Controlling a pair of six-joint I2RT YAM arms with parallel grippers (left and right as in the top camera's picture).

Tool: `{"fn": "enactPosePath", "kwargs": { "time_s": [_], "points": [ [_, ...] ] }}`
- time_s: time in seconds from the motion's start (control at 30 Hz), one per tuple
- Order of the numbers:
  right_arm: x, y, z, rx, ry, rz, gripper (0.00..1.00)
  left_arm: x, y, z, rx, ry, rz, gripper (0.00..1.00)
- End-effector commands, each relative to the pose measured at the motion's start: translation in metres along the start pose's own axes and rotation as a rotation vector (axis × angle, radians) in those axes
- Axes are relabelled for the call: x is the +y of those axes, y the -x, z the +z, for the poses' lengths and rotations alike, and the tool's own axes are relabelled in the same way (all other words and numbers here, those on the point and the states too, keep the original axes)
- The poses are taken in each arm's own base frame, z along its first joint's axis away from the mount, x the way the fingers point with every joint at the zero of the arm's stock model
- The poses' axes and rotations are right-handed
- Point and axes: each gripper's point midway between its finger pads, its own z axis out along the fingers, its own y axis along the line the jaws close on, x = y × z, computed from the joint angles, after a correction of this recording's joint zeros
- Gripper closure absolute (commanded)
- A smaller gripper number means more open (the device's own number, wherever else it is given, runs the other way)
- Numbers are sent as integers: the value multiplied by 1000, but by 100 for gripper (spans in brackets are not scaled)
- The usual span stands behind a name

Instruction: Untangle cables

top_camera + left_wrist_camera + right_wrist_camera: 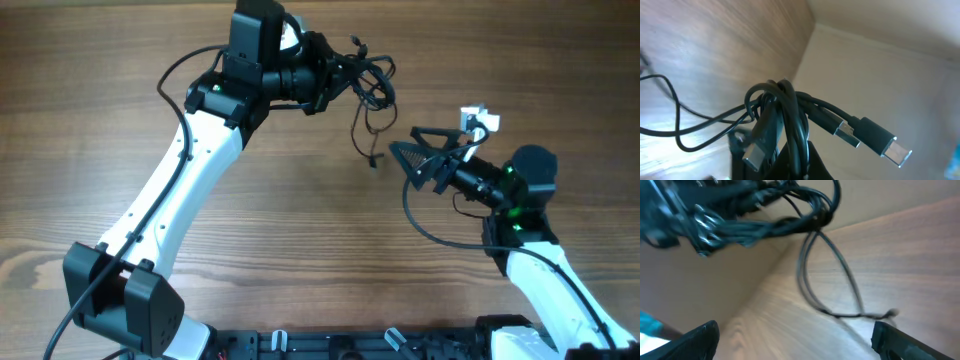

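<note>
The knotted bundle [374, 84] is in my left gripper, clear of my open right gripper [412, 150], so I should move the bundle over and pass it to my right gripper.
The cables [370, 85] are a knotted bundle of thin black cords held above the table at the back middle. My left gripper [338, 78] is shut on the bundle. In the left wrist view the cables [785, 115] bunch between the fingers, with silver plug tips [892, 150] sticking out. One cord hangs down with its plug tip [372, 160] near the table. My right gripper [412, 160] is open and empty, just right of that hanging cord. In the right wrist view the bundle [765, 220] hangs above and the loose cord [840, 285] loops in front of the open fingers [795, 340].
A small white object [480, 122] sits on the right arm near its gripper. The wooden table [300, 250] spreads across the view. Its far edge meets a pale wall [880, 65] behind the bundle.
</note>
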Motion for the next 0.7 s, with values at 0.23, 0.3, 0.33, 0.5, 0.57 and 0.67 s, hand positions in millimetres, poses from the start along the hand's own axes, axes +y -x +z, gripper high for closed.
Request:
{"fn": "enactPosePath", "kwargs": {
  "time_s": [0.23,0.3,0.33,0.5,0.57,0.67],
  "points": [
    [-4,-61,46,156,19,-40,95,-31,-14,-8,119,-107,-160,96],
    [-13,-84,42,239,-25,21,96,-45,-6,-15,110,-166,-111,96],
    [-19,-94,39,278,-46,32,95,-52,0,-21,100,-195,-87,96],
    [-19,-78,33,228,-62,181,0,-49,3,-24,96,-195,35,96],
    [-11,-57,21,192,4,332,0,-45,-8,-25,139,-199,236,96],
    [19,-22,-5,199,204,524,0,-18,-20,-21,190,-131,387,96]
  ]
}}
